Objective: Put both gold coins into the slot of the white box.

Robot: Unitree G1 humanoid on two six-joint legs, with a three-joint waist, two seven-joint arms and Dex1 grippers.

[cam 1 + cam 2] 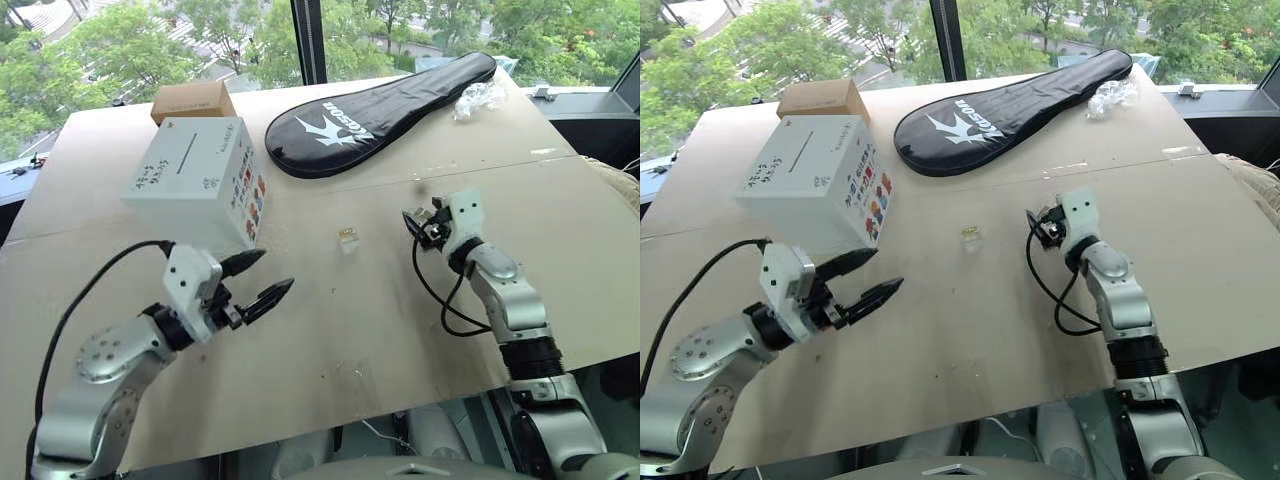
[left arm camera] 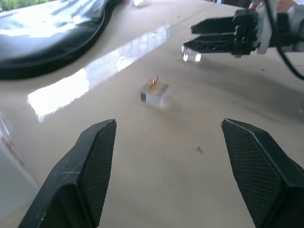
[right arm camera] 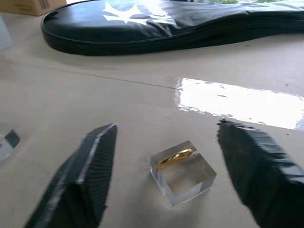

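Note:
The white box's slot (image 1: 187,152) is a long way from the robot's right gripper, so the robot should pick up the gold coin (image 3: 175,159) below it and pass the coin to the left gripper.
The white box (image 1: 195,178) stands at the table's left, its thin dark slot (image 1: 186,155) on top. One gold coin (image 1: 348,238), set in a small clear block, lies on the table's middle. In the right wrist view the other gold coin sits in a small clear block between the spread fingers of my right gripper (image 3: 167,127), which do not touch it. That gripper (image 1: 412,226) is low over the table, right of the first coin. My left gripper (image 1: 276,268) hangs open and empty in front of the box, pointing toward the middle coin (image 2: 154,91).
A black racket case (image 1: 380,110) lies across the back of the table (image 1: 330,330). A small brown cardboard box (image 1: 192,100) sits behind the white box. A wad of clear plastic wrap (image 1: 478,98) lies at the back right. The right arm's black cable loops onto the tabletop.

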